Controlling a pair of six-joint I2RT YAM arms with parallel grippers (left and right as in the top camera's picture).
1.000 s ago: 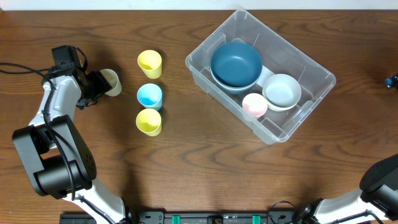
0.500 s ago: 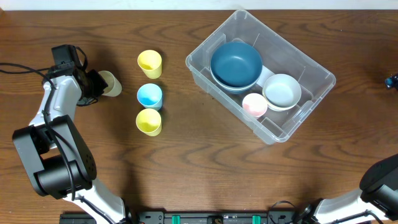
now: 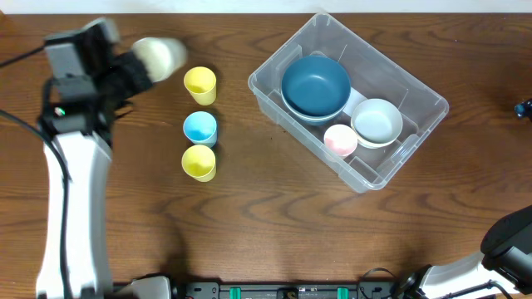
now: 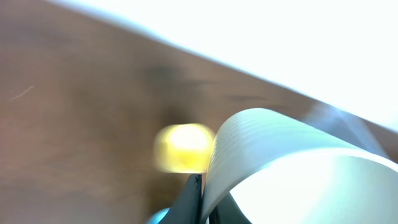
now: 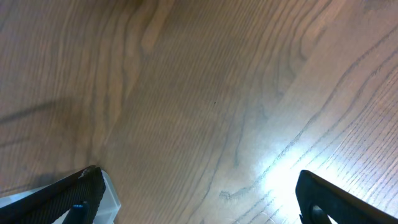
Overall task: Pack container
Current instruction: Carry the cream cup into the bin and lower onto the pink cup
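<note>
The cream cup (image 3: 166, 58) is held by its rim in my left gripper and the pink cup's opening (image 3: 341, 139) is open. I should keep carrying until the cups sit one inside the other.
The container (image 3: 252, 81) is a clear bin at the right of centre, holding a dark blue bowl (image 3: 315, 85), a white bowl (image 3: 376, 122) and a pink cup (image 3: 340, 140). My left gripper (image 3: 137, 66) is raised at the far left, shut on the wall of a cream cup (image 3: 160, 55). In the left wrist view the cream cup (image 4: 292, 168) fills the right side, its rim pinched between the fingers (image 4: 194, 198). My right gripper (image 5: 199, 205) is open over bare wood, holding nothing.
Three cups stand in a column left of the container: a yellow cup (image 3: 199, 85), a blue cup (image 3: 199, 128) and another yellow cup (image 3: 199, 163). The first yellow cup (image 4: 183, 148) shows blurred to the left of the held cup. The right arm's base (image 3: 509, 241) is at the lower right.
My left gripper shut on the cream cup's wall and lifted it off the table, up and toward the far side and the yellow cup. The right gripper has not moved.
</note>
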